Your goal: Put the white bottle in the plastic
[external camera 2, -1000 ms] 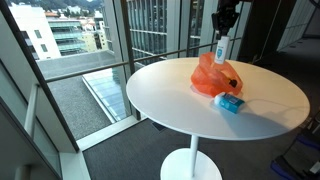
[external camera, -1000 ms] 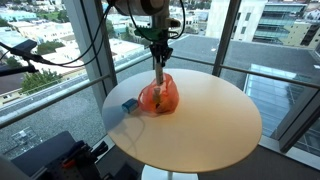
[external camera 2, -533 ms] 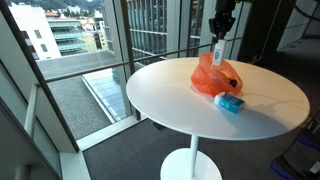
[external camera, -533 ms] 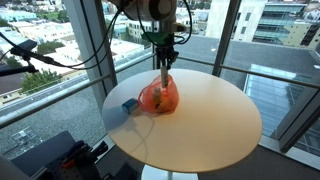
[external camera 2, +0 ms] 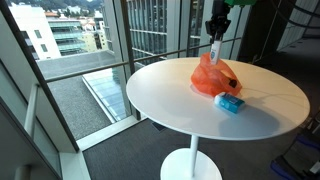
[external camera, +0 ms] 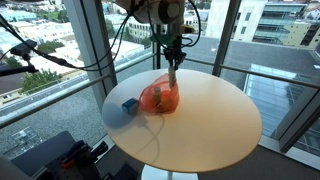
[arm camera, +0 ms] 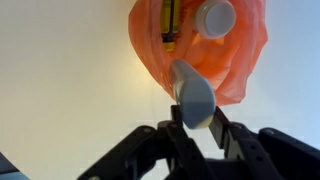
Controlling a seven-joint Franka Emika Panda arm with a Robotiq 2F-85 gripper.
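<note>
I should move the white bottle over the bag's open middle [external camera: 160, 91] before I lower it, because the bottle hangs over the edge of the orange plastic bag [external camera: 175, 87].
My gripper [external camera: 173, 46] is shut on the white bottle [external camera: 174, 72] and holds it upright, just above the orange plastic bag [external camera: 159, 97] on the round table. In an exterior view the bottle [external camera 2: 215, 50] hangs from the gripper [external camera 2: 216, 30] over the bag's [external camera 2: 214, 78] top. In the wrist view the bottle [arm camera: 193, 95] sits between the fingers [arm camera: 197, 126], with the bag [arm camera: 243, 55] lying open beyond it. Inside the bag I see a white round cap [arm camera: 215, 18] and a yellow and dark item [arm camera: 168, 25].
A small blue object [external camera: 129, 104] lies on the cream round table [external camera: 210, 130] beside the bag; it also shows in an exterior view [external camera 2: 230, 102]. Tall glass windows and railings stand close behind the table. Cables hang near the arm.
The gripper has sunk and shifted sideways with the bottle, so the bottle now hangs lower over the bag's edge. The bag and blue object have not moved.
</note>
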